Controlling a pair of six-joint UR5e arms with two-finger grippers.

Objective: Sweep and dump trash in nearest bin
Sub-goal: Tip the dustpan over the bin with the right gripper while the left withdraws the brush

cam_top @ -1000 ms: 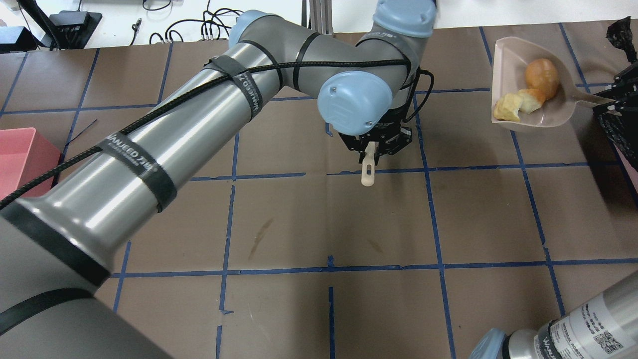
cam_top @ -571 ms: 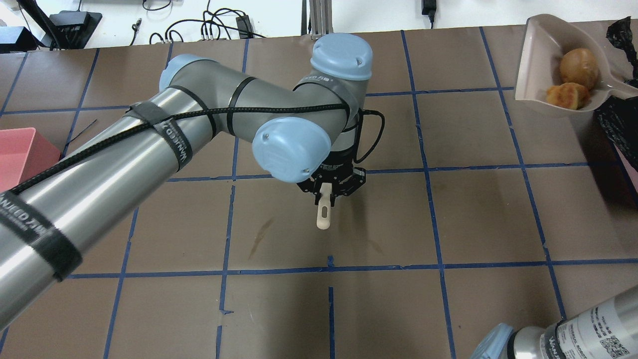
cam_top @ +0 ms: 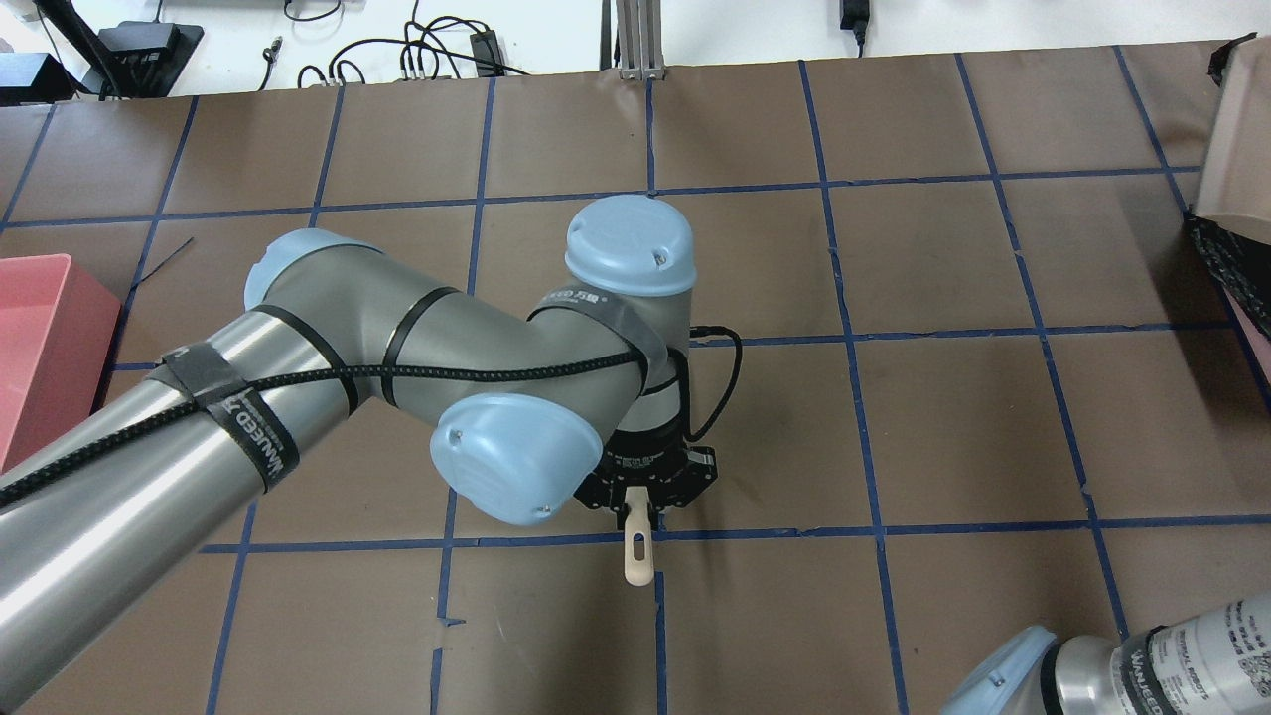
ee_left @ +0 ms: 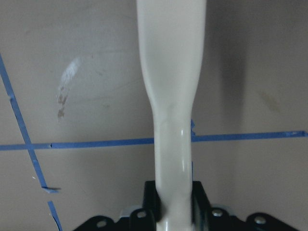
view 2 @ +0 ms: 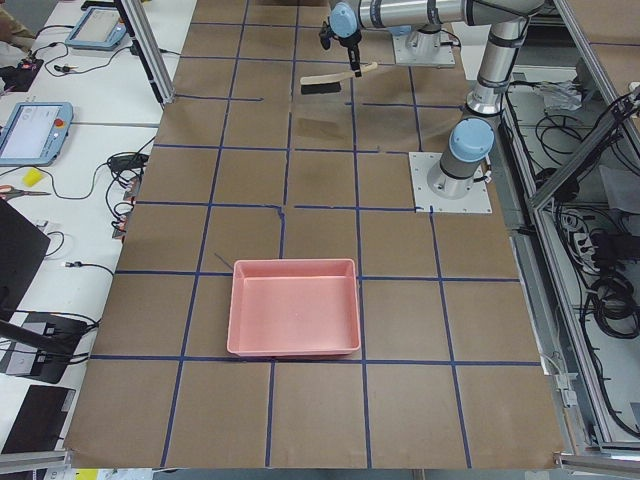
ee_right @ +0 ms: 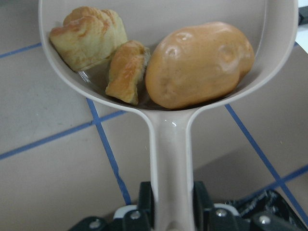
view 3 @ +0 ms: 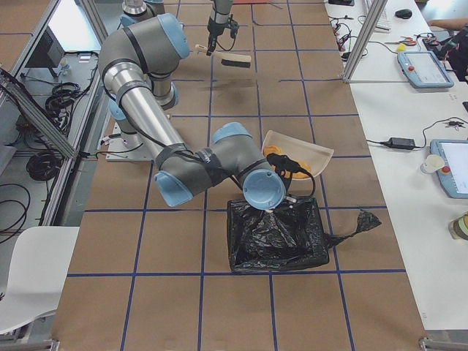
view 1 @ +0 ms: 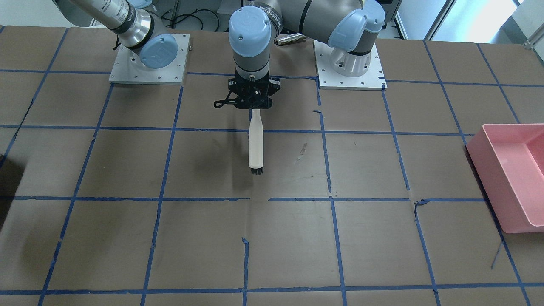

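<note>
The dustpan's open edge faces away from the black bag, toward the middle of the table, so the robot's right gripper should swing the dustpan back over the black bag before tipping it.
My right gripper [ee_right: 171,204] is shut on the handle of a beige dustpan [ee_right: 168,139]. The pan holds the trash: a golden-brown potato-like lump [ee_right: 199,65] and two pale ragged chunks [ee_right: 89,36] [ee_right: 126,72]. In the exterior right view the dustpan [view 3: 301,153] hangs tilted over the far edge of a black bag bin [view 3: 276,232]. In the overhead view the dustpan [cam_top: 1233,149] shows at the right edge. My left gripper [cam_top: 640,501] is shut on the handle of a cream brush [view 1: 256,144], whose black bristles [view 1: 256,171] point away from the robot near the table's middle.
A pink bin [view 1: 512,170] stands at the table's end on my left; it also shows in the overhead view [cam_top: 40,318]. The black bag [cam_top: 1226,263] sits at the opposite end. The table [view 1: 127,238] is brown paper with a blue tape grid.
My left arm has drawn the brush back toward the robot's side of the table. The dustpan with the trash has moved right, toward the black bag, and tipped up.
</note>
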